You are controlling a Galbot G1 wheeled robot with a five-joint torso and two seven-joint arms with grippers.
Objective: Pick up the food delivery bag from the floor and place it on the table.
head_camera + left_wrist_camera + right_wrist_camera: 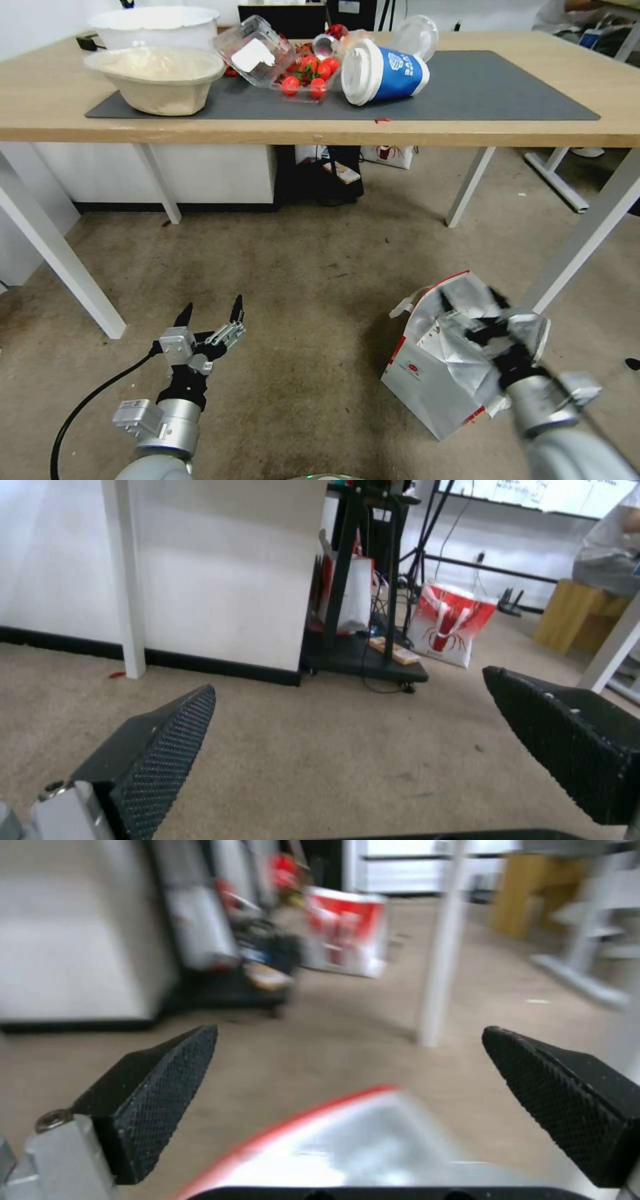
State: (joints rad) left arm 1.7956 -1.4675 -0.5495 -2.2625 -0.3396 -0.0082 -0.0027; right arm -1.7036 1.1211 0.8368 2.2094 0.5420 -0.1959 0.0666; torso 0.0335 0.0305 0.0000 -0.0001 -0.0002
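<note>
The food delivery bag [460, 352] will keep its boxy shape when the robot lifts it by its foil edge, because the bag's white side [432, 388] stands upright and flat.
The food delivery bag [433, 373] stands on the floor [300, 280] at the lower right, white with a red rim, its foil-lined mouth crumpled open. My right gripper [471, 300] hovers open just over that mouth, both fingers above the foil. The right wrist view has the bag's red-edged foil rim [333, 1145] right below the open right gripper [350, 1065]. My left gripper [210, 312] hangs open over bare floor at the lower left, well apart from the bag; in its own view the left gripper [347, 715] holds nothing. The table [333, 131] with its dark mat stands ahead.
On the mat lie two pale bowls [157, 77], a clear box of cherry tomatoes [303, 70] and a tipped blue-white cup [380, 73]. White table legs [587, 230] stand close to the bag. A smaller red-print bag [453, 625] and a black cart [363, 655] sit under the table.
</note>
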